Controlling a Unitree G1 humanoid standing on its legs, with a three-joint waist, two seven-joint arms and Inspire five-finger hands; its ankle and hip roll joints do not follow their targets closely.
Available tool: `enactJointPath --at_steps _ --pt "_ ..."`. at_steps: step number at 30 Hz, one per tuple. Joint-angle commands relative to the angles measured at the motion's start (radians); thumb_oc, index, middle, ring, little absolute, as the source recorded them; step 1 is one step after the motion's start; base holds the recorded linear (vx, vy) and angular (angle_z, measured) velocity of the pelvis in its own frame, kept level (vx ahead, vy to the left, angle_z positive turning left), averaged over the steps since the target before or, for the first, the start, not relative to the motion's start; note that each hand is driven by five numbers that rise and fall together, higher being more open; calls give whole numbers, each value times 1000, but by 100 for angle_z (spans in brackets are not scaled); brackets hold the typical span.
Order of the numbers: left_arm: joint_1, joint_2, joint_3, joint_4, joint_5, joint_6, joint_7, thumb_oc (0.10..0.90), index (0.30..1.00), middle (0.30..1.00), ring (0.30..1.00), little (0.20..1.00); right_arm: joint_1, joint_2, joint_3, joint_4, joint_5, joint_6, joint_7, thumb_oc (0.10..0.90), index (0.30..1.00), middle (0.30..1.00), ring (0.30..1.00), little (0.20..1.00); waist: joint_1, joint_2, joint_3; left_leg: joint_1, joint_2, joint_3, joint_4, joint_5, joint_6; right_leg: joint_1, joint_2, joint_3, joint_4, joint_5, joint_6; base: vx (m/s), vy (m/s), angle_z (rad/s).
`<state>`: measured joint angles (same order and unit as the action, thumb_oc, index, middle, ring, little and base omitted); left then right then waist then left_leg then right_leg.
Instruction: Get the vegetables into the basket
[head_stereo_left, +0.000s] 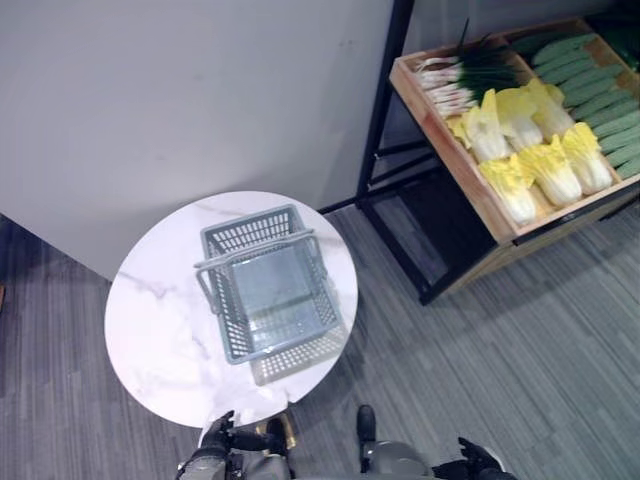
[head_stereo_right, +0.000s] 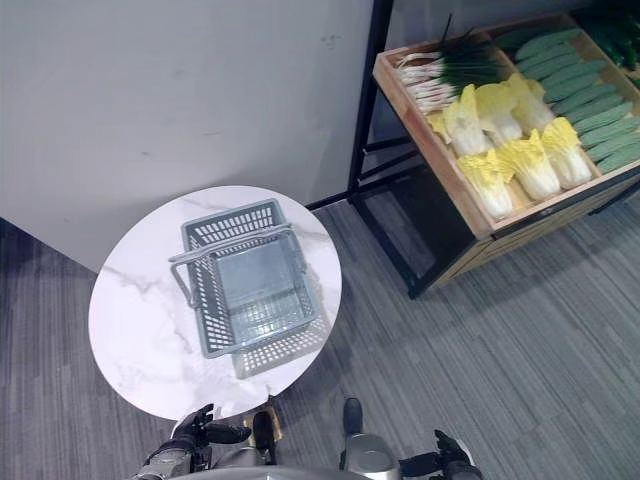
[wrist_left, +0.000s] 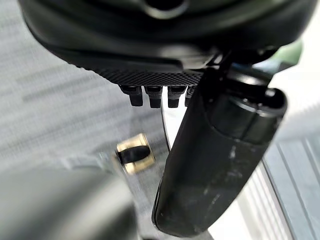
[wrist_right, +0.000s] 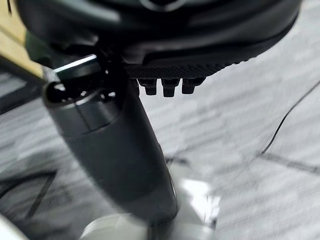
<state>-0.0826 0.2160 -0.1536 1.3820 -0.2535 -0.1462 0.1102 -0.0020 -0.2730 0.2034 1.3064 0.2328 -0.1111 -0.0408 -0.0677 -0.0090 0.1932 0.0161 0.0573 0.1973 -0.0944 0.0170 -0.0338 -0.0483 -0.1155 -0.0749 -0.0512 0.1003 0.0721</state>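
Observation:
The basket (head_stereo_left: 272, 286) handle's arms (head_stereo_left: 208, 290) join the basket on both sides. That will make the basket hang under the handle with its open side up when I lift it.
An empty grey plastic basket (head_stereo_left: 223, 318) stands on a round white marble table (head_stereo_left: 155, 335), its handle (head_stereo_left: 256, 256) lying across the far end. The vegetables lie in a sloping wooden crate (head_stereo_left: 448, 158) at the upper right: pale yellow-leaved cabbages (head_stereo_left: 552, 172), green onions (head_stereo_left: 466, 74) and dark green cucumbers (head_stereo_left: 596, 86). My left hand (head_stereo_left: 217, 434) hangs low by the table's near edge, fingers relaxed and holding nothing (wrist_left: 215, 160). At the lower right, over the floor, my right hand (head_stereo_left: 478, 456) also hangs open and empty (wrist_right: 120, 150).
The crate rests on a black metal rack (head_stereo_left: 385, 100) against a grey wall (head_stereo_left: 180, 100). Grey striped carpet (head_stereo_left: 500, 350) lies between the table and the rack. A small gold patch lies on the floor under my left foot, by the table's near edge.

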Motion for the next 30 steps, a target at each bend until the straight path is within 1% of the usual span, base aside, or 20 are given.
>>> enactJointPath --at_steps 1,5,8,10,11,13,15,16,17,18,19,20,21,22,23,24,25,27,28,30 --pt "1 38 11 26 11 -10 14 900 1000 1000 1000 1000 -51 -4 15 11 1 -14 0 900 1000 1000 1000 1000 20 -38 2 32 56 13 7 4 -64 -11 -106 29 43 20 142 15 23 -24" --pt "10 35 16 35 11 -10 18 900 1000 1000 1000 1000 -38 -13 -32 46 33 -15 -22 900 1000 1000 1000 1000 14 -45 -12 46 62 19 7 0 -71 14 -106 19 1 25 144 24 3 -3" --pt "16 37 24 36 17 -8 27 900 1000 1000 1000 1000 -31 -46 -70 60 30 -20 -56 900 1000 1000 1000 1000 14 -51 -26 47 65 12 7 -3 -78 34 -105 2 -29 24 142 -4 -46 0" --pt "22 44 33 24 24 -9 51 900 1000 1000 1000 1000 -33 -115 -100 29 -62 -30 -148 900 1000 1000 1000 1000 12 -55 -30 39 69 9 7 4 -83 34 -105 -7 -36 26 145 -42 -48 3" --pt "22 44 32 24 24 -9 52 900 1000 1000 1000 1000 -33 -115 -100 28 -63 -29 -148 900 1000 1000 1000 1000 12 -54 -31 39 69 9 7 4 -83 35 -104 -8 -36 26 145 -43 -18 4" --pt "32 49 35 9 30 -11 52 900 1000 1000 1000 1000 -45 -184 -113 -31 -129 -33 -187 900 1000 1000 1000 1000 9 -56 -30 36 71 8 7 7 -86 31 -103 -6 -36 31 148 -44 -9 2" --pt "42 49 46 0 28 -15 51 900 1000 1000 1000 1000 -46 -257 -118 -156 -208 -43 -241 900 1000 1000 1000 1000 5 -59 -29 35 73 10 7 7 -87 28 -105 -5 -36 34 151 -53 0 -2" --pt "61 47 71 -10 24 -17 55 900 1000 1000 1000 1000 -10 -339 -136 -424 -327 -41 -286 900 1000 1000 1000 1000 -4 -60 -27 40 72 14 7 5 -87 30 -105 -2 -36 38 155 -47 11 -4" --pt "71 45 88 -17 26 -18 55 900 1000 1000 1000 1000 24 -381 -158 -584 -399 -41 -294 900 1000 1000 1000 1000 -9 -60 -27 41 73 16 7 3 -87 28 -106 -1 -36 39 157 -35 10 -4" --pt "71 44 87 -17 26 -18 55 900 1000 1000 1000 1000 27 -381 -160 -588 -400 -39 -293 900 1000 1000 1000 1000 -8 -61 -31 36 73 16 7 6 -87 23 -106 0 -36 41 156 -32 6 -4" --pt "85 43 115 -24 30 -17 52 900 1000 1000 1000 1000 69 -434 -204 -781 -475 -46 -291 900 1000 1000 1000 1000 -14 -62 -32 39 74 18 7 4 -87 23 -107 0 -36 43 158 -21 1 -4" --pt "85 43 114 -24 30 -17 52 900 1000 1000 1000 1000 70 -434 -205 -782 -475 -45 -291 900 1000 1000 1000 1000 -14 -61 -33 37 74 18 7 5 -87 22 -107 0 -36 43 158 2 7 -4" --pt "91 40 134 -23 44 -12 44 900 1000 1000 1000 1000 92 -465 -234 -935 -546 -66 -291 900 1000 1000 1000 1000 -16 -61 -35 44 75 19 7 1 -87 27 -107 -3 -36 40 158 0 0 0" --pt "90 39 145 -17 61 -6 40 900 1000 1000 1000 1000 107 -474 -259 -1049 -574 -84 -281 900 1000 1000 1000 1000 -12 -60 -43 41 75 19 7 3 -86 25 -109 -8 -36 40 157 0 0 0" --pt "90 40 150 -12 70 -2 39 900 1000 1000 1000 1000 100 -478 -261 -1108 -573 -95 -274 900 1000 1000 1000 1000 -8 -59 -45 42 75 18 7 3 -87 26 -109 -9 -36 39 157 -7 -21 3" --pt "87 40 151 -9 84 2 37 900 1000 1000 1000 1000 79 -497 -247 -1220 -583 -111 -242 900 1000 1000 1000 1000 0 -60 -48 43 76 15 7 3 -88 30 -109 -14 -36 37 157 0 0 0" --pt "85 42 148 -9 93 1 39 900 1000 1000 1000 1000 59 -506 -226 -1261 -582 -126 -225 900 1000 1000 1000 1000 9 -60 -49 43 75 13 7 3 -88 32 -110 -17 -36 36 158 -3 -13 4" --pt "85 43 149 -8 97 4 38 900 1000 1000 1000 1000 36 -513 -208 -1302 -575 -132 -209 900 1000 1000 1000 1000 12 -59 -49 45 75 13 7 3 -89 35 -110 -18 -36 35 158 -4 -5 4" --pt "82 44 134 -5 106 7 36 900 1000 1000 1000 1000 -60 -526 -120 -1351 -530 -150 -163 900 1000 1000 1000 1000 29 -60 -48 49 76 13 7 4 -89 40 -111 -20 -36 34 156 -6 -7 6" --pt "85 45 129 -3 109 10 35 900 1000 1000 1000 1000 -91 -525 -92 -1370 -506 -153 -146 900 1000 1000 1000 1000 34 -60 -49 48 75 13 7 5 -89 41 -111 -22 -36 33 156 4 -2 3"
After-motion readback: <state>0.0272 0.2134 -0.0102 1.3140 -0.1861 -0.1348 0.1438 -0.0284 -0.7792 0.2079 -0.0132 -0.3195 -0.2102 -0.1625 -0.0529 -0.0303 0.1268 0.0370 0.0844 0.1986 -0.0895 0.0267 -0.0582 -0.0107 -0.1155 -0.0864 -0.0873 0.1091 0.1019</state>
